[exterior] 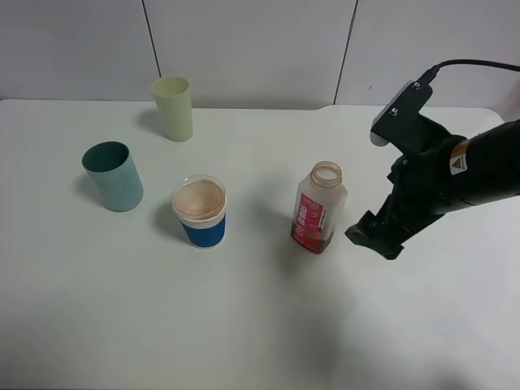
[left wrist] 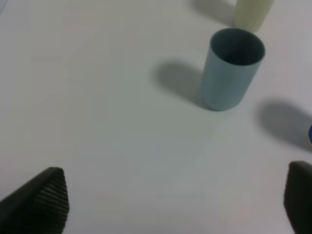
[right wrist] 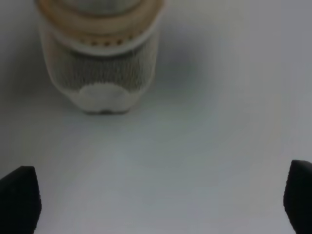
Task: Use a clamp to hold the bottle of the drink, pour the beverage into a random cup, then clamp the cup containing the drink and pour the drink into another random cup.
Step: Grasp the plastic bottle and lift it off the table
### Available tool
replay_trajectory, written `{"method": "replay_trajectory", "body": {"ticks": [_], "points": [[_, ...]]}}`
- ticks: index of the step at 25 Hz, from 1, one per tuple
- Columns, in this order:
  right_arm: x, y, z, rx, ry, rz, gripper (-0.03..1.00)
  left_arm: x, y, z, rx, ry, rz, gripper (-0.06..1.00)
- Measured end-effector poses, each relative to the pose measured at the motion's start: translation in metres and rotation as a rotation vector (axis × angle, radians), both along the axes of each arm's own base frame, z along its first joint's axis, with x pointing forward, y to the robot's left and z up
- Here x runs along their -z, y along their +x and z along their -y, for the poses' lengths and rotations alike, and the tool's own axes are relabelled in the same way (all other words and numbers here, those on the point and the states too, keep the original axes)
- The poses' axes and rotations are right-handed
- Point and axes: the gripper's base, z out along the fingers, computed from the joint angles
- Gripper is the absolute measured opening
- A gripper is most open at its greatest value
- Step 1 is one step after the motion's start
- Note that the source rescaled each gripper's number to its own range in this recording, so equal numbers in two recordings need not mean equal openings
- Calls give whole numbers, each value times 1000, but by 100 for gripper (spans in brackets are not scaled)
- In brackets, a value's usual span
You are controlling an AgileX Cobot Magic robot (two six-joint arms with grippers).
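Observation:
Next, I lower my right gripper, line it up and close it around the bottle's red label (exterior: 311, 219), because the bottle (exterior: 325, 193) stands off-centre in front of the gripper's open fingers.
A clear drink bottle (exterior: 318, 207) with a red label stands uncapped at table centre-right, with only a little brown liquid at its bottom. It also shows in the right wrist view (right wrist: 100, 58). A blue-sleeved cup (exterior: 200, 211) left of it holds tan drink. A teal cup (exterior: 114, 175) and a pale yellow-green cup (exterior: 173, 107) stand further left and back. My right gripper (exterior: 374, 236) is open and empty, just right of the bottle and apart from it; its fingertips (right wrist: 19, 200) frame bare table. My left gripper (left wrist: 170, 204) is open and empty, facing the teal cup (left wrist: 229, 68); it is out of the high view.
The white table (exterior: 244, 325) runs to a grey wall at the back. The pale cup (left wrist: 251, 12) stands behind the teal one in the left wrist view. A sliver of the blue-sleeved cup (left wrist: 309, 137) shows at that view's edge.

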Motion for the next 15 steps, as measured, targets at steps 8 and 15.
{"method": "replay_trajectory", "body": {"ticks": [8, 15], "points": [[22, -19, 2, -26, -33, -79, 100, 0, 0, 0, 0, 0, 0, 66], [22, -18, -1, -34, -2, -24, 100, 0, 0, 0, 0, 0, 0, 66]]}}
